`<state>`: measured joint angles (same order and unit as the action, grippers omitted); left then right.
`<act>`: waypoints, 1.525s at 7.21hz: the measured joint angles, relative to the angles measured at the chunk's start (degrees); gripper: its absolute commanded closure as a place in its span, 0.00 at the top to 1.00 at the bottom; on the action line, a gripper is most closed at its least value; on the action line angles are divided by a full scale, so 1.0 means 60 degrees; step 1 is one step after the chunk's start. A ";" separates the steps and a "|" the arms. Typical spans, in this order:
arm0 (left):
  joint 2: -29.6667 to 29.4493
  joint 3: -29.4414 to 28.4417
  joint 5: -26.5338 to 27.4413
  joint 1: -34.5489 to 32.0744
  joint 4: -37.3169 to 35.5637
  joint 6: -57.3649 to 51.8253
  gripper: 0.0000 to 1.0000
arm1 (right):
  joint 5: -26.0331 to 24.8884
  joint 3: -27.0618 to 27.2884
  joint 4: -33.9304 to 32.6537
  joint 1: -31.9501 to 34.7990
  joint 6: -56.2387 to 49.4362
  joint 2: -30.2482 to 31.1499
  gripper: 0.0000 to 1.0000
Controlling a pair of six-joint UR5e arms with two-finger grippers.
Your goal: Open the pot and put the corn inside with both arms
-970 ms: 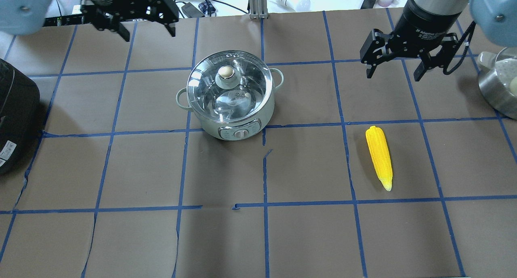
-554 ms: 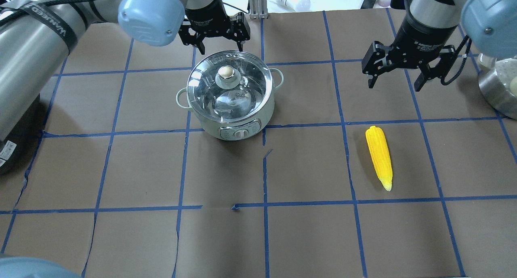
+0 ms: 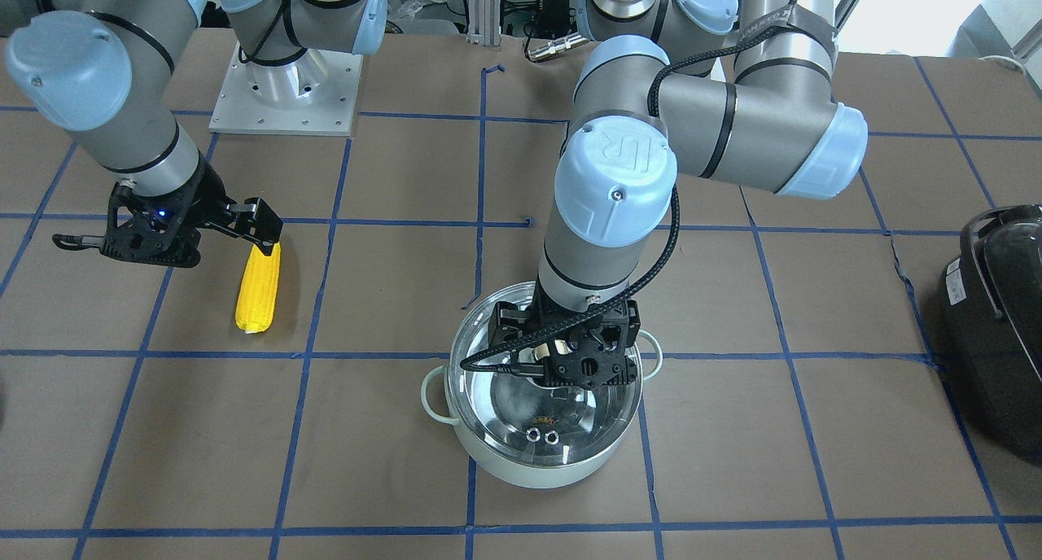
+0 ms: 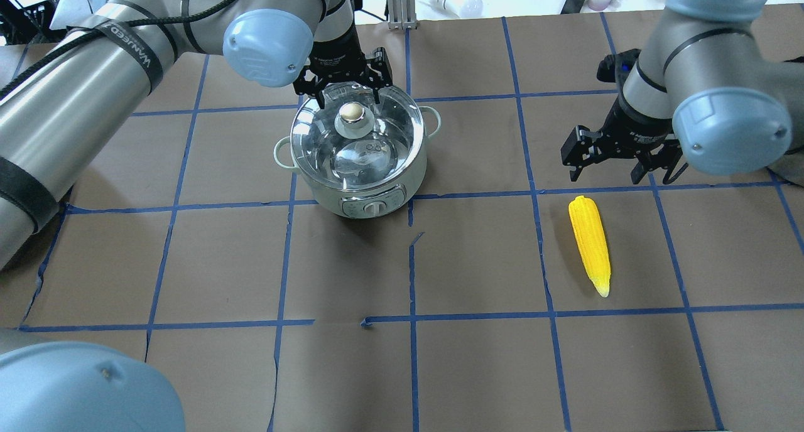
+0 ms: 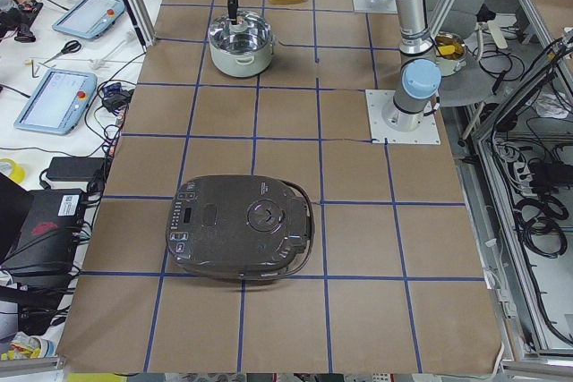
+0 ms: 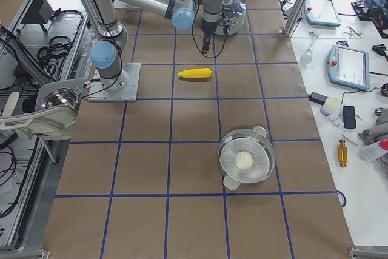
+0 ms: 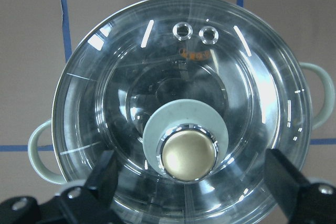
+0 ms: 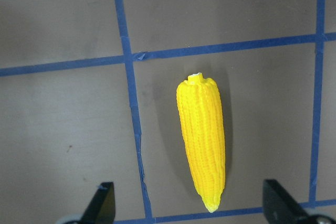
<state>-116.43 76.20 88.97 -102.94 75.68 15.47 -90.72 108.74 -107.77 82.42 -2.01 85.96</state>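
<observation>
Only shiny steel can be seen through the glass lid. I should expect an empty mint-green pot when I raise the lid.
The mint-green pot stands left of centre with its glass lid on; it also shows in the front view. My left gripper is open just above the lid, its fingers on either side of the gold knob, not closed on it. The yellow corn lies on the table to the right, tip toward the robot. My right gripper is open and empty above the corn's blunt end, with the corn between its fingers in the right wrist view.
A black rice cooker sits at the table's end on my left. A steel pot with a white ball sits at the end on my right. Blue tape lines grid the brown table.
My left gripper has swung in from the far left corner to over the pot lid's knob. My right gripper has moved nearer and lower toward the corn. Pot and corn have not moved.
</observation>
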 measured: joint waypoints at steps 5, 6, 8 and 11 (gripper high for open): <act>-0.0024 0.0334 -0.0007 -0.0039 -0.0030 -0.0032 0.27 | -0.0761 0.1698 -0.2443 -0.0039 -0.0759 -0.1017 1.00; -0.0017 0.0319 -0.0016 -0.0040 -0.0038 -0.0030 0.16 | -0.0774 0.1744 -0.2534 -0.0039 -0.0800 -0.1195 0.99; 0.0152 0.0242 -0.0020 -0.0018 -0.0023 -0.0106 0.16 | -0.0799 0.1936 -0.2601 -0.0092 -0.0823 -0.1398 0.91; 0.0895 -0.0296 -0.0001 0.0690 0.1098 -0.1099 0.11 | -0.0797 0.2165 -0.3375 -0.0222 -0.1112 -0.1719 0.13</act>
<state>-111.06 74.42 88.96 -98.80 82.27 8.88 -95.51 121.73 -128.02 81.09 -8.68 75.64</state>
